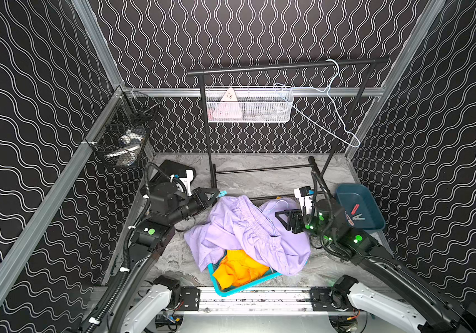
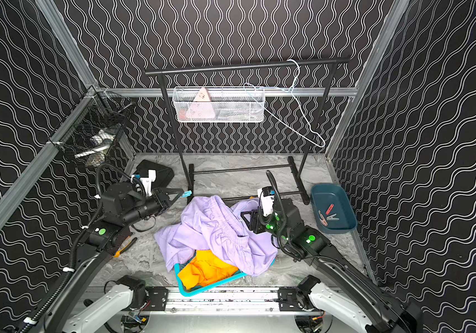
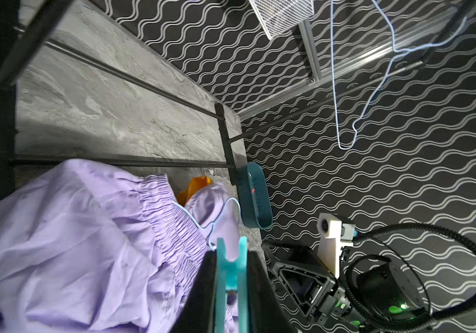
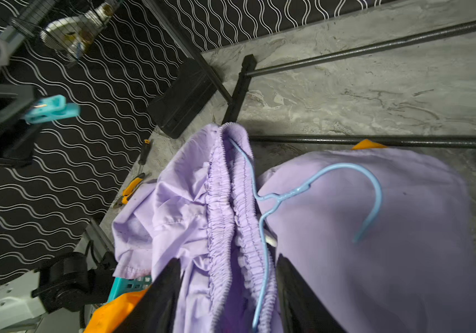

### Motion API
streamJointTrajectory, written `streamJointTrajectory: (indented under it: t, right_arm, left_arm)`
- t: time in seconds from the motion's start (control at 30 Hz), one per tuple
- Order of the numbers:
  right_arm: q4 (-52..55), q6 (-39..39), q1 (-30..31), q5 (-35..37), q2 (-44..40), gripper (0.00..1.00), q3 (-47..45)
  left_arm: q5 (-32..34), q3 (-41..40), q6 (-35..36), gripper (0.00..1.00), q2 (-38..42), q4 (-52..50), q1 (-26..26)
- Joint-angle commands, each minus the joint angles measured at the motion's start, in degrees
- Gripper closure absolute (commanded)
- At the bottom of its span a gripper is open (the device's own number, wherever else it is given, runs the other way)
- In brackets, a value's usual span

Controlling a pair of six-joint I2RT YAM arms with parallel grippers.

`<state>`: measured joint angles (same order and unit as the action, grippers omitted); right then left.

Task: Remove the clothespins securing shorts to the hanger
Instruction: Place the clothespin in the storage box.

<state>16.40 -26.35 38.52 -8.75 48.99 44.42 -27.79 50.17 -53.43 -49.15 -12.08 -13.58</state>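
Next, my right gripper takes the light blue clothespin (image 1: 222, 193) and carries it to the dark teal tray (image 1: 361, 206), since my left gripper holds it far from there.
My left gripper (image 3: 231, 258) is shut on a light blue clothespin (image 3: 231, 271), held in the air to the left of the lilac shorts (image 1: 239, 230); the same clothespin (image 1: 221, 193) shows in both top views. The lilac shorts lie heaped on the table with a light blue wire hanger (image 4: 288, 193) in their gathered waistband. My right gripper (image 4: 228, 288) stands open in the air above the waistband and hanger wire, with nothing between its fingers (image 4: 161, 297). Orange shorts (image 1: 239, 271) lie in a teal basket (image 1: 225, 289) under the lilac pair. A red clothespin (image 2: 329, 208) and a whitish clothespin (image 2: 332, 217) lie in the dark teal tray (image 2: 317, 201).
A black clothes rack (image 1: 288, 66) stands at the back with a second wire hanger (image 1: 329, 86) on its bar. A white mesh basket (image 1: 248, 105) hangs on the back wall and a black wire basket (image 1: 124, 129) on the left wall. Yellow-handled pliers (image 2: 124, 246) lie near the left arm.
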Motion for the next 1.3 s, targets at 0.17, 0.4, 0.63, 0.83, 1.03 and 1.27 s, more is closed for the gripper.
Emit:
streamJointTrajectory:
  t: [0.17, 0.4, 0.63, 0.83, 1.03, 1.27]
  right_arm:
    - [-18.74, -12.55, 0.87, -19.49, 7.06, 0.39, 1.86]
    - [-43.32, -25.54, 1.05, -27.23, 14.74, 0.36, 1.56]
    - [-58.67, -33.6, 1.07, -27.98, 20.32, 0.35, 0.14]
    - [-64.33, -36.65, 1.12, -30.09, 23.14, 0.4, 0.58]
    - [-67.92, -38.48, 1.53, -30.97, 25.51, 0.48, 0.66]
    - [-67.77, -38.2, 1.64, -30.29, 26.43, 0.51, 0.53]
  left_arm:
    - [0.9, -1.88, -1.98, 0.83, -2.6, 12.12, -6.95]
    - [1.08, -1.23, -3.1, 0.79, -3.39, 14.41, -9.58]
    - [0.28, -2.27, -6.0, 0.76, -4.19, 18.92, -10.99]
    - [0.46, -1.92, -6.33, 0.74, -4.55, 19.58, -11.93]
    - [0.37, -2.31, -7.39, 0.73, -4.82, 21.08, -12.51]
    - [-0.49, -2.61, -8.79, 0.75, -4.99, 23.23, -12.94]
